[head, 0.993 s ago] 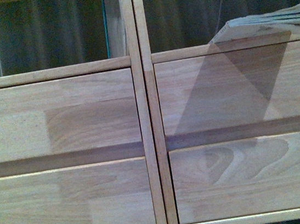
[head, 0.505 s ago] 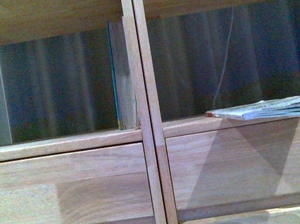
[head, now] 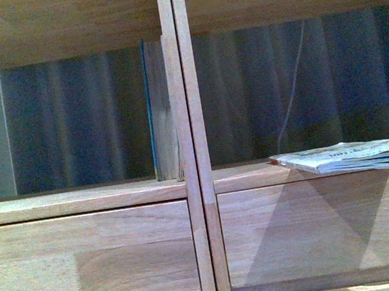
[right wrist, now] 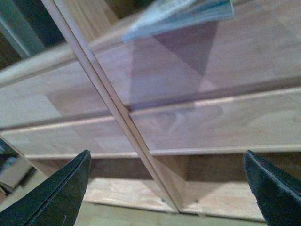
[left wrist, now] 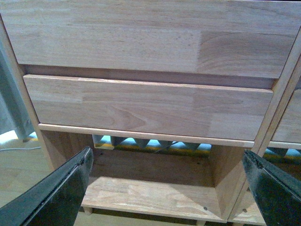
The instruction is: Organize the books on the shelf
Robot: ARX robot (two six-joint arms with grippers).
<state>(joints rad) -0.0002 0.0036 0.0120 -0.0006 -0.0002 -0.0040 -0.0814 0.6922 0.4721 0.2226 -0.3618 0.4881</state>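
The thin paperback (head: pixel 357 153) sticks out past the shelf edge almost level. I therefore expect it to stay up, leaning on the teal book, when I stand it.
The light-wood shelf (head: pixel 194 188) fills the front view, split by a central upright. A teal-covered book (head: pixel 158 111) with yellowed pages stands upright in the left compartment, against the upright. A thin floppy paperback (head: pixel 350 155) lies flat in the right compartment, overhanging the front edge; it also shows in the right wrist view (right wrist: pixel 181 16). My left gripper (left wrist: pixel 167 183) is open and empty, facing the lower drawer panels (left wrist: pixel 146 106). My right gripper (right wrist: pixel 164 183) is open and empty, below the paperback, facing the upright (right wrist: pixel 117 108). Neither gripper shows in the front view.
A dark curtain (head: pixel 69 119) hangs behind the open-backed compartments. A thin cable (head: pixel 290 82) hangs behind the right compartment. An open bottom compartment (left wrist: pixel 150 188) sits below the drawer panels, with floor (left wrist: pixel 19 165) beside the unit.
The front view has risen: the open compartments and the shelf board above them now fill the upper frame, and the paperback and teal book sit lower in view than before.
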